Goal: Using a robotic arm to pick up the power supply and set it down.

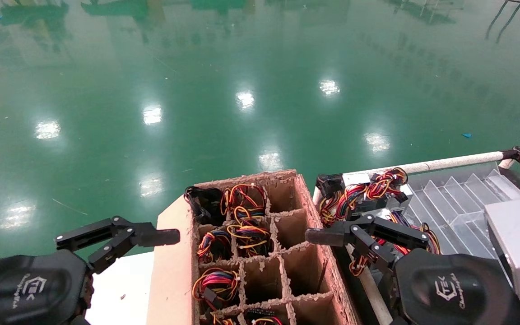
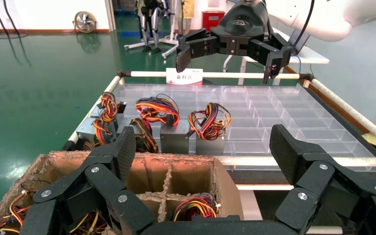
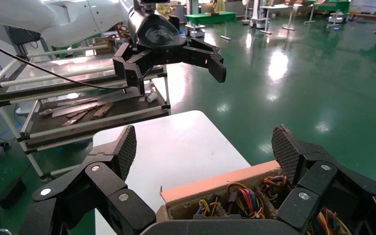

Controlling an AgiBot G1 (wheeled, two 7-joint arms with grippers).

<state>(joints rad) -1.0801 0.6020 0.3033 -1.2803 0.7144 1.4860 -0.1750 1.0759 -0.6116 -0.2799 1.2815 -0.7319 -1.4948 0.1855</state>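
Note:
I see the looped wires [image 1: 249, 234] spilling up out of the cell [image 1: 255, 249], so the grey power supply hidden below will slide out and dangle when I lift the wires.
Grey power supplies with coloured wire loops sit in two places. Several fill cells of a divided cardboard box [image 1: 298, 192], such as one wire bundle [image 1: 217, 282]. Others stand at the corner of a clear partitioned tray [image 1: 458, 205], for example one grey power supply [image 2: 175, 138]. My left gripper [image 1: 151, 246] hovers open over the box's left side, holding nothing [image 2: 203, 152]. My right gripper [image 1: 332, 246] hangs open between the box and the tray, also empty [image 3: 205, 149]. The robotic arm on each side shows as white tubing [image 3: 44, 17] in the other's wrist view.
The box [image 3: 225, 181] rests on a white table [image 3: 176, 142]. A white tube frame [image 1: 454, 161] rims the tray, with a red-and-white label [image 2: 183, 76] on its far rail. A low shelf rack [image 3: 88, 115] stands beyond the table. Green floor surrounds everything.

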